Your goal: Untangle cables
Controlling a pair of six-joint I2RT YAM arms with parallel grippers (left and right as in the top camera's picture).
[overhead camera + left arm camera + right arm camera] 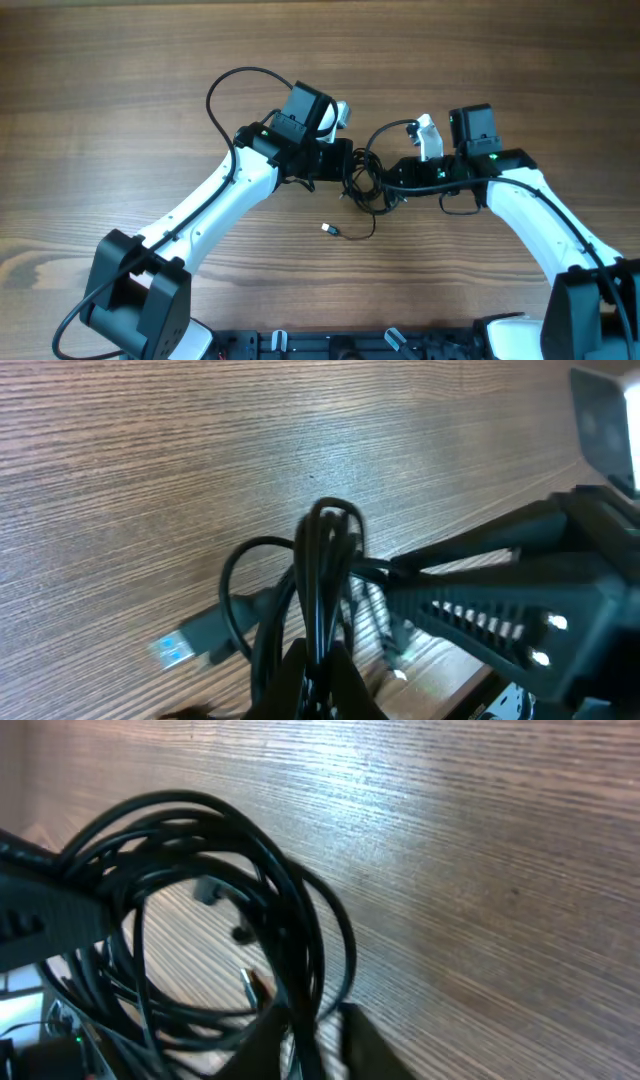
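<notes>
I should use my left gripper on the knot of cables (368,182) to pull its upright strands of cable (322,565) away while my right gripper holds the others, because the knot bunches up slack where my grippers are close together.
The cables (362,190) are a knot of thin black cords on the wooden table between my two grippers. One loose plug end (328,229) trails toward the front. My left gripper (348,168) reaches in from the left. In the left wrist view it (322,660) is shut on several upright strands of the cables (325,560), with a blue-tipped USB plug (175,648) lying to its left. My right gripper (385,180) comes in from the right. In the right wrist view it (310,1015) is closing on a few strands of the looped cables (290,910).
A thicker black wire (215,90) loops out from the right arm by the bundle. The two arm bases (130,300) (590,310) stand at the near corners. The right arm's finger (470,605) crosses the left wrist view close to the bundle.
</notes>
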